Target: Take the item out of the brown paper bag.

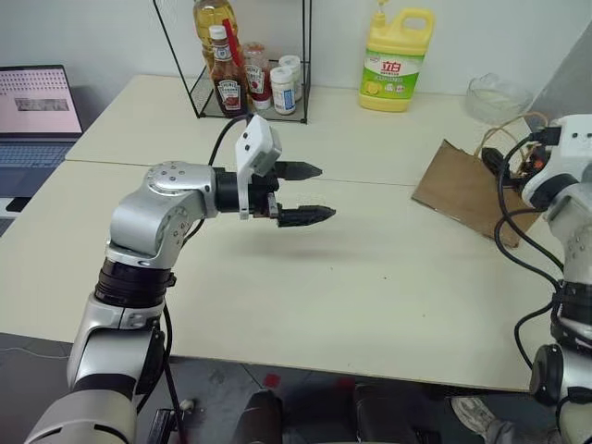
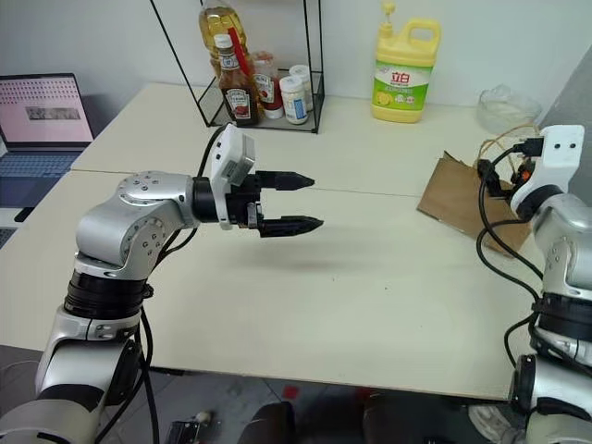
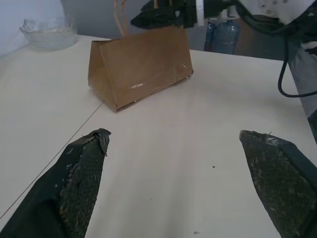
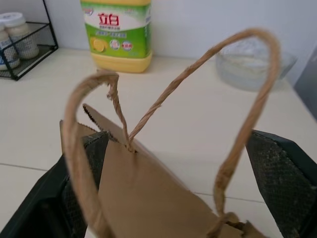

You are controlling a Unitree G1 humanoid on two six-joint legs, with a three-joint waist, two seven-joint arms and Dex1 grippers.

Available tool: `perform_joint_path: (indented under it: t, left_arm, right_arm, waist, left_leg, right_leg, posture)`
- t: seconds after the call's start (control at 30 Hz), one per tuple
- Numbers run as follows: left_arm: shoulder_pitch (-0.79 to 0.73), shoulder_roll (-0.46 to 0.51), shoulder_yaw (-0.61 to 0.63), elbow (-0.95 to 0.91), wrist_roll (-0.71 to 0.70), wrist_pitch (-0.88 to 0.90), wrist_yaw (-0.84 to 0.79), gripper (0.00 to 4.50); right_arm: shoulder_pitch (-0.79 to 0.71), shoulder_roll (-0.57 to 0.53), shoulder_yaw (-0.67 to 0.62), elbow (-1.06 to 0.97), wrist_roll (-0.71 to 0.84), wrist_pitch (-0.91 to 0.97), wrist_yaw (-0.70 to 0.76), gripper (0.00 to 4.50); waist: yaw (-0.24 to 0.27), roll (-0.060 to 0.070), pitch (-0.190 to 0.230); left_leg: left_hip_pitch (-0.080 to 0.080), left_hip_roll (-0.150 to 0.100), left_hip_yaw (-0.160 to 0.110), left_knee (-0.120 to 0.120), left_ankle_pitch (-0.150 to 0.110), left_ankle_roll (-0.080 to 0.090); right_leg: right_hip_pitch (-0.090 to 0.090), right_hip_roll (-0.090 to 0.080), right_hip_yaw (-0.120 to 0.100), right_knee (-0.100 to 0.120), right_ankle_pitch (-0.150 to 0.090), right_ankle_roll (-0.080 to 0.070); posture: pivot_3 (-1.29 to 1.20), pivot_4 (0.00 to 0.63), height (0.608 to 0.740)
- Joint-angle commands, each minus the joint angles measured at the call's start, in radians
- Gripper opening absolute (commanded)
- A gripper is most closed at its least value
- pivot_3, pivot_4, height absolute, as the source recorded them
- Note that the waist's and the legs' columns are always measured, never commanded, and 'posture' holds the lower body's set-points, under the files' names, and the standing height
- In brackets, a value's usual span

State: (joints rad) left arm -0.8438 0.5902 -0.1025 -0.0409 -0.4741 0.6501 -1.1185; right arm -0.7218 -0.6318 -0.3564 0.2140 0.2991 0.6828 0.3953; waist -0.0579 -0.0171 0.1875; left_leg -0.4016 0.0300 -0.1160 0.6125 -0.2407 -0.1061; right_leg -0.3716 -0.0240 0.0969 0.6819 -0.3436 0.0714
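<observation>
The brown paper bag's top edge (image 4: 161, 171) is between my right gripper's open fingers, so the gripper should go on moving in toward the bag handle's base (image 4: 131, 145) and close there.
The brown paper bag (image 1: 462, 190) stands upright at the table's right side, its twisted loop handles (image 4: 247, 114) up at my right gripper. My right gripper (image 4: 178, 136) is open at the bag's mouth end, with one finger (image 4: 84, 168) on each side of the bag's top edge and handles. In the left wrist view it shows as dark fingers (image 3: 161, 15) just above the bag (image 3: 141, 67). My left gripper (image 1: 324, 191) hangs open and empty over the middle of the table, pointing toward the bag from well short of it.
A yellow detergent jug (image 1: 396, 60) stands at the back. Beside it is a wire rack (image 1: 199, 88) holding a ketchup bottle (image 1: 228, 79) and jars. A glass bowl (image 1: 498, 97) sits behind the bag, and a laptop (image 1: 37, 111) is at the far left.
</observation>
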Motion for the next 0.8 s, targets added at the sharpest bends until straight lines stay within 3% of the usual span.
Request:
perform_joint_path:
  t: [0.03, 0.5, 0.6, 0.8]
  left_arm:
    - [-0.034, 0.012, 0.013, 0.003, 0.0, -0.018, -0.013, 4.48]
    - [-0.05, -0.009, 0.012, 0.027, 0.024, -0.054, 0.001, 4.48]
    - [-0.049, -0.011, 0.015, 0.026, 0.026, -0.057, 0.007, 4.5]
    - [-0.044, -0.009, 0.016, 0.012, 0.022, -0.055, 0.018, 4.5]
  right_arm:
    - [-0.08, -0.039, -0.004, 0.096, 0.045, -0.02, 0.093, 4.5]
    - [-0.318, -0.047, 0.053, 0.571, 0.015, -0.169, 0.216, 4.5]
    - [-0.332, -0.044, 0.049, 0.594, 0.021, -0.19, 0.229, 3.93]
    - [-0.342, -0.046, 0.041, 0.611, 0.032, -0.196, 0.25, 1.86]
  waist:
    - [0.0, 0.0, 0.0]
    - [-0.009, 0.0, 0.0]
    - [-0.01, 0.001, 0.0]
    - [-0.014, 0.001, 0.0]
  left_leg:
    - [0.0, 0.0, 0.0, 0.0, 0.0, 0.0]
    - [0.0, 0.0, 0.002, 0.001, 0.0, 0.0]
    - [0.0, 0.0, 0.002, 0.001, 0.0, 0.0]
    - [0.0, 0.0, 0.002, 0.001, 0.0, 0.0]
  right_leg:
    - [0.0, 0.0, 0.0, 0.0, 0.0, 0.0]
    - [0.0, -0.001, 0.0, 0.0, 0.0, 0.0]
    - [0.0, -0.001, 0.0, 0.0, 0.0, 0.0]
    - [0.0, -0.001, 0.0, 0.0, 0.0, 0.0]
  posture:
    - [0.0, 0.15, 0.74]
    - [0.0, 0.15, 0.74]
    - [0.0, 0.15, 0.74]
    - [0.0, 0.15, 0.74]
